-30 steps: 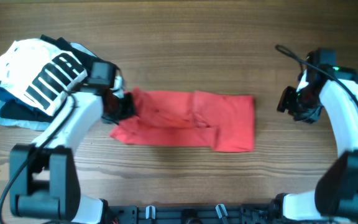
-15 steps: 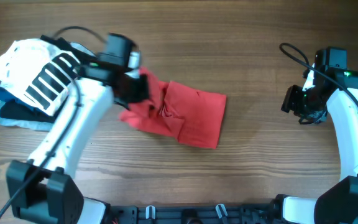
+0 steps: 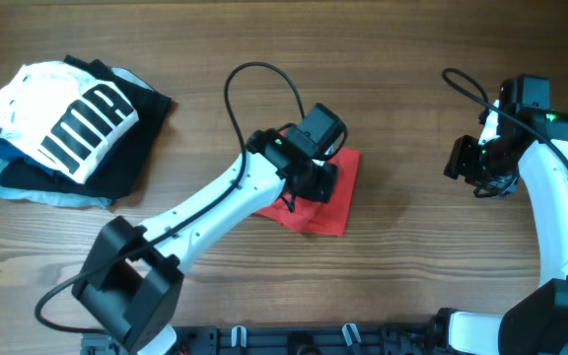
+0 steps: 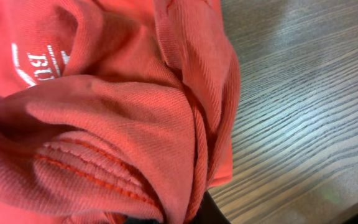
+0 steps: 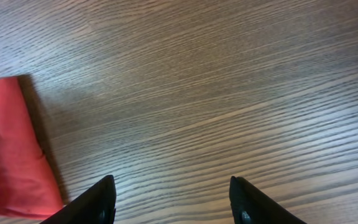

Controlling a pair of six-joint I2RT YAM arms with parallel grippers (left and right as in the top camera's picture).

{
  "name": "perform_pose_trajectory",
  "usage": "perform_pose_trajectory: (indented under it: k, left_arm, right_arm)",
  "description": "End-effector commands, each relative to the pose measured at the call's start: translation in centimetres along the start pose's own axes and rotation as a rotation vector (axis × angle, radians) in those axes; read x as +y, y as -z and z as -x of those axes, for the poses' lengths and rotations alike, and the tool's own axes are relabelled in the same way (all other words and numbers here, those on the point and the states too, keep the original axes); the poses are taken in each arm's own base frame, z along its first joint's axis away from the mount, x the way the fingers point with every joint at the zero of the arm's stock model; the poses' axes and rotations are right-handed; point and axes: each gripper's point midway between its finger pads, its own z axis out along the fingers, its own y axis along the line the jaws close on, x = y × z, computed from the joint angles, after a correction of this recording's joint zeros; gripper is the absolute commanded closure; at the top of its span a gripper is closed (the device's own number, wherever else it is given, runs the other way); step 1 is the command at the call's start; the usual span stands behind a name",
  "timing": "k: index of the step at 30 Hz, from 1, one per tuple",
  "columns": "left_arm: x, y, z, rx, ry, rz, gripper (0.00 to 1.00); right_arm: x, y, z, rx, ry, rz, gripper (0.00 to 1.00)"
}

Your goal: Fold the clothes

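Note:
The red T-shirt [image 4: 114, 118] lies bunched under my left gripper, and its other end is loose. Next, my right gripper grabs the T-shirt's loose end [image 3: 343, 197] and helps flatten and turn the T-shirt.
The clothes, a red T-shirt [image 3: 337, 204], lie doubled over into a small bundle at the table's middle. My left gripper [image 3: 311, 183] sits on top of the bundle's middle and right part. In the left wrist view the red fabric [image 4: 104, 112] covers the left and middle of the frame, with a bit of white lettering at the upper left, and its bunched folds run down into the jaws, where one black finger [image 4: 211, 213] shows; the gripper looks shut on the cloth. My right gripper [image 3: 465, 170] hovers open over bare wood to the right of the shirt, whose edge [image 5: 5, 149] shows at its left.
A pile of other garments [image 3: 62, 128], white with black stripes on top of black and light blue ones, lies at the far left. A black cable [image 3: 254, 84] loops above the left arm. The brown wooden table [image 3: 412, 276] surrounds the shirt.
My left arm has swept right, carrying the shirt's left end over onto its right part, so the long strip is now a small bundle. The right gripper has barely moved.

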Motion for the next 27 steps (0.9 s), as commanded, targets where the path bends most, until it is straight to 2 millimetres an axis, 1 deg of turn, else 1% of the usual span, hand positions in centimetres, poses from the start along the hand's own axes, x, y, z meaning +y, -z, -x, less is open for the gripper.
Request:
perform_pose_trajectory:
  k: [1, 7, 9, 10, 11, 13, 14, 16, 17, 18, 19, 20, 22, 23, 24, 25, 26, 27]
  left_arm:
    - [-0.7, -0.7, 0.4, -0.009, -0.008, 0.000, 0.89]
    - [-1.3, -1.6, 0.7, -0.020, -0.021, -0.011, 0.88]
    - [-1.8, -1.9, 1.0, -0.033, -0.008, -0.021, 0.86]
    - [-2.3, -1.9, 1.2, -0.043, -0.013, -0.033, 0.77]
    - [-3.1, -1.9, 1.2, -0.049, -0.024, -0.060, 0.64]
    - [-4.7, -1.7, 1.0, -0.045, -0.052, -0.122, 0.56]
    - [-4.9, -1.3, 1.1, -0.052, -0.056, -0.126, 0.54]
    - [-4.6, -0.1, 1.7, -0.082, -0.063, -0.132, 0.52]
    - [-4.1, 0.9, 2.4, -0.112, -0.062, -0.130, 0.51]
    - [-3.0, 2.2, 3.3, -0.155, -0.043, -0.104, 0.51]
    - [-1.7, 3.2, 4.0, -0.190, -0.020, -0.066, 0.51]
    - [0.3, 4.4, 4.8, -0.228, 0.017, -0.014, 0.50]
    - [3.4, 5.8, 5.4, -0.255, 0.082, 0.041, 0.50]
    - [6.0, 6.3, 5.6, -0.248, 0.143, 0.070, 0.50]
    - [7.9, 6.4, 5.4, -0.233, 0.192, 0.093, 0.50]
    - [9.1, 6.2, 5.3, -0.216, 0.224, 0.102, 0.50]
    - [10.2, 6.0, 5.1, -0.198, 0.263, 0.106, 0.50]
    - [11.5, 5.4, 4.8, -0.166, 0.308, 0.100, 0.49]
  right_arm:
    - [0.3, 0.4, 0.1, -0.010, 0.017, 0.020, 0.41]
    - [0.4, 0.4, 0.0, -0.009, 0.018, 0.027, 0.41]
    - [0.4, 0.4, 0.1, -0.010, 0.018, 0.027, 0.41]
    - [0.4, 0.4, 0.1, -0.011, 0.018, 0.027, 0.41]
    - [0.4, 0.4, 0.1, -0.011, 0.018, 0.027, 0.41]
    - [0.4, 0.4, 0.1, -0.011, 0.018, 0.027, 0.41]
    - [0.4, 0.4, 0.1, -0.011, 0.018, 0.027, 0.41]
    - [0.4, 0.4, 0.1, -0.012, 0.018, 0.027, 0.41]
    - [0.4, 0.4, 0.1, -0.011, 0.018, 0.028, 0.41]
    - [0.4, 0.4, 0.1, -0.011, 0.018, 0.028, 0.40]
    - [0.6, 0.4, 0.1, -0.010, 0.019, 0.038, 0.41]
    - [1.2, 0.4, 0.1, -0.010, 0.033, 0.071, 0.41]
    - [4.0, 0.8, 0.0, -0.015, 0.145, 0.235, 0.42]
    - [6.6, 1.7, -0.2, -0.026, 0.238, 0.392, 0.47]
    - [8.2, 2.3, -0.6, -0.031, 0.300, 0.482, 0.51]
    - [9.1, 2.7, -0.9, -0.033, 0.335, 0.527, 0.53]
    - [10.7, 3.3, -1.5, -0.034, 0.397, 0.597, 0.57]
    - [12.0, 3.5, -2.2, -0.023, 0.444, 0.624, 0.60]
